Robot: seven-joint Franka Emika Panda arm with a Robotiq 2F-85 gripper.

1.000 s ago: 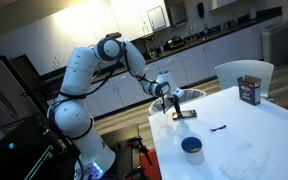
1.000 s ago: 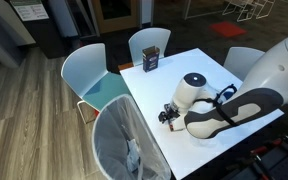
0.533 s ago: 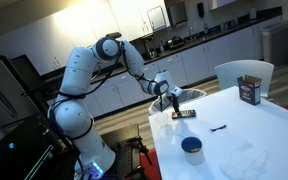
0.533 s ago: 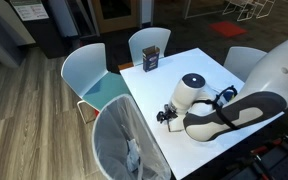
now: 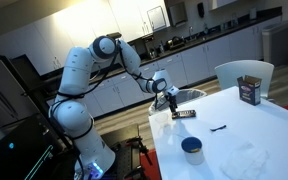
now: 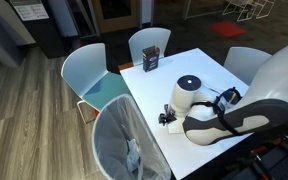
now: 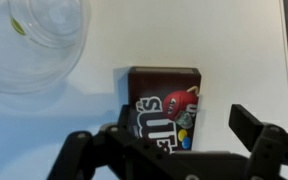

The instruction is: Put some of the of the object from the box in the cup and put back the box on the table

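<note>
I should keep lowering my open fingers, as they line up with the narrow width of the box (image 7: 164, 90), until they straddle its printed half (image 7: 168, 120), then close them.
The box (image 7: 164, 100), a flat dark M&M's box, lies flat on the white table (image 7: 239, 50). It also shows in an exterior view (image 5: 186, 113) near the table's edge. My gripper (image 7: 164, 140) is open and empty, hovering just above the box with a finger on each side, not touching it. The gripper shows in both exterior views (image 5: 171, 98) (image 6: 166, 117). The dark-blue cup (image 5: 192, 150) stands upright on the table, nearer the front edge and apart from the box. It is hidden in the wrist view.
A tall brown container (image 5: 249, 90) (image 6: 151, 60) stands at the table's far side. A small black item (image 5: 218, 127) and clear plastic (image 5: 239, 160) (image 7: 44, 40) lie on the table. Pale chairs (image 6: 96, 80) and a bin with a clear bag (image 6: 124, 140) stand by the table.
The arm has shifted slightly and the gripper sits a little higher over the box. The box and cup have not moved.
</note>
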